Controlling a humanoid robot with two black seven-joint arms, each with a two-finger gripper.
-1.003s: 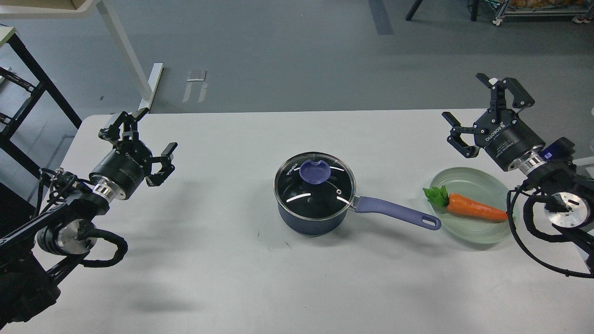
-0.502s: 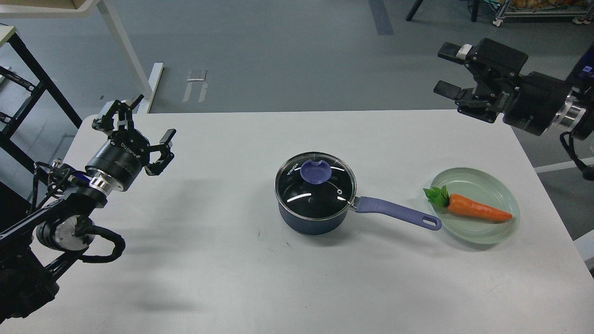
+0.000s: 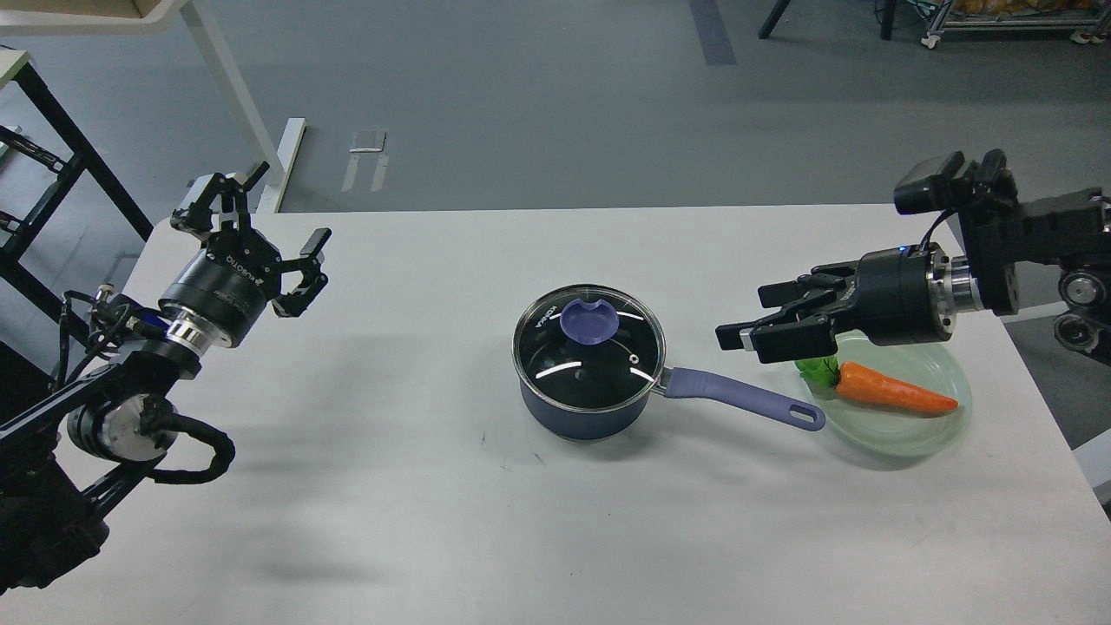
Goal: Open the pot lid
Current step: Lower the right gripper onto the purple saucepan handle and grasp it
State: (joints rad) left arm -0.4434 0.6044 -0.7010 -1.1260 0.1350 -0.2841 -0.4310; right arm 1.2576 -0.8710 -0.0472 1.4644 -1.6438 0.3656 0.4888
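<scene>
My gripper will find the dark blue pot [image 3: 583, 420] empty when it lifts the lid, because only even black shows through the glass lid [image 3: 595, 375].
A dark blue pot [image 3: 581, 412] stands at the middle of the white table with its glass lid [image 3: 588, 360] on it. The lid has a purple knob [image 3: 589, 320]. The pot's purple handle [image 3: 746, 399] points right. My right gripper [image 3: 748, 316] is open and empty, pointing left, above the handle's far end and well to the right of the lid. My left gripper [image 3: 260, 221] is open and empty above the table's far left.
A pale green plate [image 3: 903, 434] with a toy carrot [image 3: 890, 391] lies at the right, under my right gripper's body. The table's far edge [image 3: 555, 208] runs behind the pot. A black rack [image 3: 35, 174] stands off the left.
My right arm has swung down and left from above the far right corner to just above the pot's handle. My left gripper has hardly moved.
</scene>
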